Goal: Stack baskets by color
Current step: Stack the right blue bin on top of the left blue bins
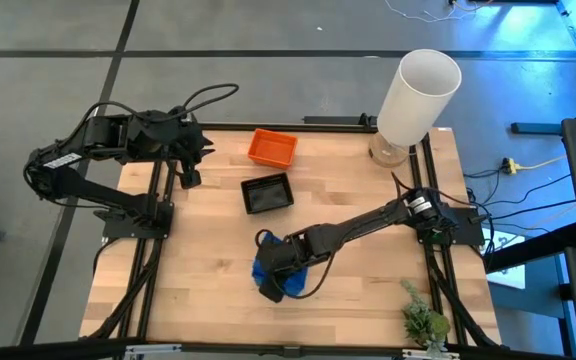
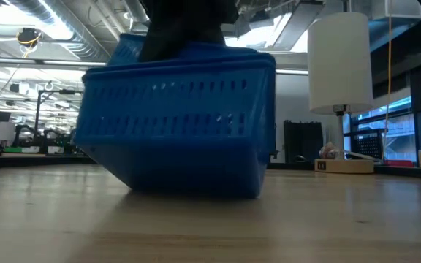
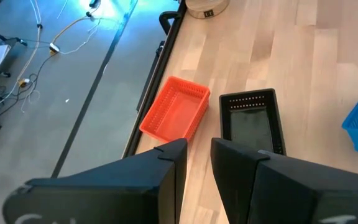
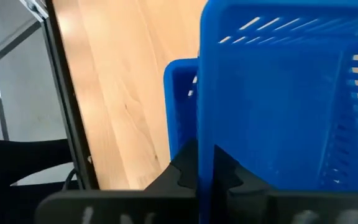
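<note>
The held blue basket is crooked in the lower blue basket (image 4: 181,102), so my right gripper should pull back toward the table's middle and straighten the held basket before lowering it.
A blue basket (image 1: 265,268) sits near the table's front middle, and my right gripper (image 4: 205,167) is shut on it. It fills the low view, tilted (image 2: 181,128). A second blue wall (image 4: 179,106) shows close beside it; I cannot tell whether it belongs to another basket. An orange basket (image 1: 272,147) and a black basket (image 1: 267,193) rest on their bottoms farther back. They also show in the left wrist view, the orange basket (image 3: 176,115) next to the black basket (image 3: 252,121). My left gripper (image 3: 197,180) hovers open at the far left, above the table. My right gripper pinches the blue basket's upper wall at its rim (image 4: 207,140) between its two fingers. The fingers come slanting down from the table's right side. The basket hangs tilted below them, its left side higher (image 2: 93,109). Whether its bottom (image 2: 196,191) touches the table I cannot tell.
A tall white cylinder (image 1: 418,95) stands on a round base at the table's far right corner. A small green plant (image 1: 423,320) lies at the near right corner. Bare wood lies left of the blue basket.
</note>
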Controlling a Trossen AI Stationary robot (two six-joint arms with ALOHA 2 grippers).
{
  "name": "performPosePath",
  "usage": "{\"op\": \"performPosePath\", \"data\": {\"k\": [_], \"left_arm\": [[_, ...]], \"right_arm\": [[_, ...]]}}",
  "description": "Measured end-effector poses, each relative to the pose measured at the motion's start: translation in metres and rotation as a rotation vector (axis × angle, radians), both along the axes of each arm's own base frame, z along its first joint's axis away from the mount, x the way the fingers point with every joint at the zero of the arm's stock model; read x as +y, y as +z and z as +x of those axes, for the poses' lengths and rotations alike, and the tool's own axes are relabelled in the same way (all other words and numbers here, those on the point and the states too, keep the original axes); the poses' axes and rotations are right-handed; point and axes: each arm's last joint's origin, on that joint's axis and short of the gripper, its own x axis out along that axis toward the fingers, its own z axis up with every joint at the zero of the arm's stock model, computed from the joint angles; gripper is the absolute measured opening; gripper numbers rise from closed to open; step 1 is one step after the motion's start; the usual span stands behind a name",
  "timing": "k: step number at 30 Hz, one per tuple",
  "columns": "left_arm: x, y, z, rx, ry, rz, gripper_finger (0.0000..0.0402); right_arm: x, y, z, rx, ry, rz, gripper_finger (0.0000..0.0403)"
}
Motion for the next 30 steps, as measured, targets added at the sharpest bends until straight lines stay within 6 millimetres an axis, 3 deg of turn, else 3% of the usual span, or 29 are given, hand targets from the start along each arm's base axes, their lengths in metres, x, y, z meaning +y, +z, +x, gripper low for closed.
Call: {"op": "performPosePath", "data": {"k": [10,24,30], "left_arm": [[0.0,0.0,0.0,-0.001,0.0,0.0,0.0065],[0.0,0.0,0.0,-0.004,0.004,-0.005,0.0065],[0.0,0.0,0.0,-0.004,0.005,-0.005,0.0065]], "right_arm": [[-0.001,0.0,-0.005,0.054,0.029,0.022,0.0],[-0.012,-0.006,-0.018,0.175,-0.042,-0.207,0.0],[-0.012,0.027,-0.017,0.172,-0.04,-0.203,0.0]]}}
